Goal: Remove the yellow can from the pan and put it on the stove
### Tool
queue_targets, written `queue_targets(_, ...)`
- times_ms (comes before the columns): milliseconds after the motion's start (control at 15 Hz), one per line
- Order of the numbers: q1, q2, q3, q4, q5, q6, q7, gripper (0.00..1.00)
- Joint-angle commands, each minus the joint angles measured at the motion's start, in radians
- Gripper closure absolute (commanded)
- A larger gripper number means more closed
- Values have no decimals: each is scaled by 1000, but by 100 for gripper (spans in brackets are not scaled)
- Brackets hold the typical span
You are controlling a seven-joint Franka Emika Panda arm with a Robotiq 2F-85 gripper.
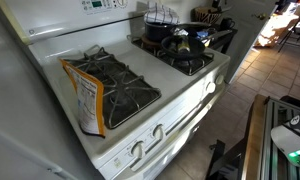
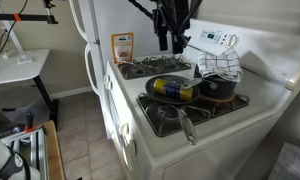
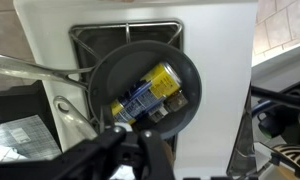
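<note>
I keep lowering and turning my open gripper until its fingers straddle the yellow can (image 2: 179,92), because it hangs over the pan (image 2: 156,87) with a clear way to the can.
The yellow can (image 3: 145,92), with a blue label, lies on its side in the round dark pan (image 3: 182,68). The pan sits on a burner of the white stove (image 3: 215,90), and its long handle points away from the burners. In an exterior view the can (image 2: 173,88) lies in the pan (image 2: 150,90) on the near burner of the stove (image 2: 125,105). My gripper (image 2: 170,42) hangs well above the pan, open and empty, touching nothing. Its dark fingers (image 3: 140,138) show at the bottom of the wrist view. The pan (image 1: 185,45) also shows at the far end of the stove (image 1: 190,85).
A dark pot (image 2: 215,88) with a checked towel over it stands on the burner beside the pan. An orange-yellow food packet (image 1: 85,95) leans at the stove's other end; it also shows in an exterior view (image 2: 122,47). Black grates cover the burners. A raised white back panel runs behind them.
</note>
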Motion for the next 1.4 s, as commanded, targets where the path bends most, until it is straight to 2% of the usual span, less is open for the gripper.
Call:
queue_targets(0,14,53,19,33,65,-14,203,0)
queue_targets(400,36,123,26,12,213,31,467,0)
queue_targets(467,39,95,20,17,164,2,401,0)
queue_targets(733,45,127,17,17,186,7,447,0)
queue_targets(1000,34,184,9,-8,193,159,565,0)
queue_targets(1333,40,266,-7,-19,151,318,608,0)
